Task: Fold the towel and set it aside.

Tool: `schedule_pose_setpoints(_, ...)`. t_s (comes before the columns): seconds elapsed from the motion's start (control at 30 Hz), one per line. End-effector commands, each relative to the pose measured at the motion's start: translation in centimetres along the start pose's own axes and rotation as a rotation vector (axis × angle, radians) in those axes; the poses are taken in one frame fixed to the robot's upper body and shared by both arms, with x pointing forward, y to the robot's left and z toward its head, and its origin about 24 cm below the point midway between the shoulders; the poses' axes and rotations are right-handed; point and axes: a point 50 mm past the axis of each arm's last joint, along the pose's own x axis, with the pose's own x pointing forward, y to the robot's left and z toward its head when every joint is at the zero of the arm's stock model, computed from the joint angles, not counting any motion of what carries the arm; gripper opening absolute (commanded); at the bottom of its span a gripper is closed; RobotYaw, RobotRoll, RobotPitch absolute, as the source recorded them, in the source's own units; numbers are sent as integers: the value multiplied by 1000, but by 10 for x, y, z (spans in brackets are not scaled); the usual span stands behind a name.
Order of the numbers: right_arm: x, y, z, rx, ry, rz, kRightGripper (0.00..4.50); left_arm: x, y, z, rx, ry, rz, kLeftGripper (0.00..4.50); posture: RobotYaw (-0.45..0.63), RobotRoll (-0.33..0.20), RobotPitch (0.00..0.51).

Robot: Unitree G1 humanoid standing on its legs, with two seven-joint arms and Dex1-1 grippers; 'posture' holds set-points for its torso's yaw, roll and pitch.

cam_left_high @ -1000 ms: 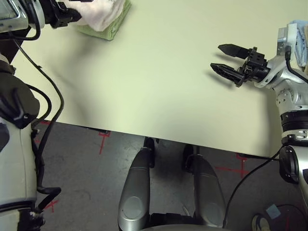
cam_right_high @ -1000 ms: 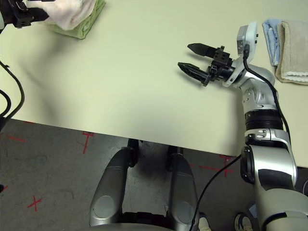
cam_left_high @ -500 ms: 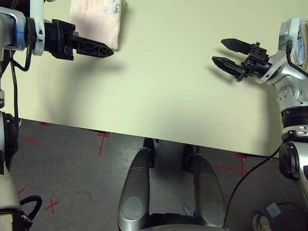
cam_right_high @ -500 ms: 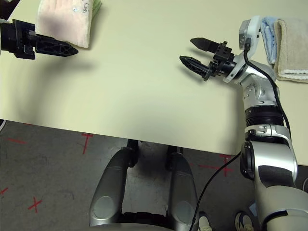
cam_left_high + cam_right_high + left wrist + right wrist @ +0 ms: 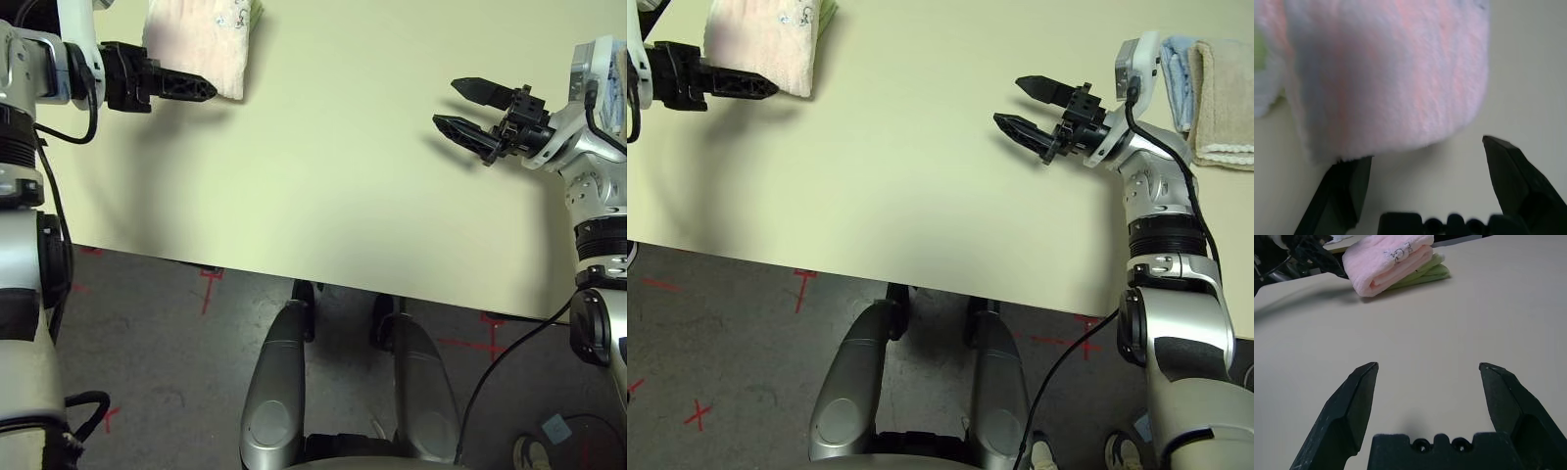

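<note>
One finger of my left gripper is catching on the towel's near edge (image 5: 231, 95). I should therefore move back, go around and push the towel aside from its embroidered edge (image 5: 242, 22).
The towel (image 5: 201, 39) lies folded and pale pink at the far left of the table, resting on a light green towel (image 5: 827, 12). In the right wrist view the towel (image 5: 1388, 259) shows as a neat stack over the green one (image 5: 1425, 273). My left gripper (image 5: 210, 88) is at the towel's near edge, open with one finger catching on the towel and nothing gripped between its fingers (image 5: 1513, 181). The towel's folded edge (image 5: 1386, 78) touches the tip of that finger. My right gripper (image 5: 1008, 100) is open and empty above the right part of the table, pointing left, far from the towel.
A light blue folded towel (image 5: 1181, 69) and a beige folded towel (image 5: 1227, 93) lie at the table's right edge behind my right wrist. The bare table (image 5: 892, 166) stretches between the two grippers. Its front edge runs across the lower middle of the view.
My left gripper came down closer to the table. The towel now lies flat on the green one. My right gripper stayed at about the same height.
</note>
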Motion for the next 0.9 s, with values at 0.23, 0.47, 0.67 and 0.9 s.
schedule_pose_setpoints(0.23, -9, 3, -3, 10, 5, -6, 4500, -28, 45, 16, 83, -186, 432, 4475, 94, 0, 445)
schedule_pose_setpoints(0.47, -9, 2, -4, 11, 12, -6, 4500, -29, 34, 18, 53, -131, 275, 4475, 98, 0, 448)
schedule_pose_setpoints(0.67, -9, 1, -4, 8, 11, -9, 4500, -39, 16, 21, 162, -21, 70, 4475, 106, 0, 448)
schedule_pose_setpoints(0.9, -9, -1, -6, 11, 0, -45, 4500, -58, -16, 33, 372, -94, -89, 4475, 129, 0, 447)
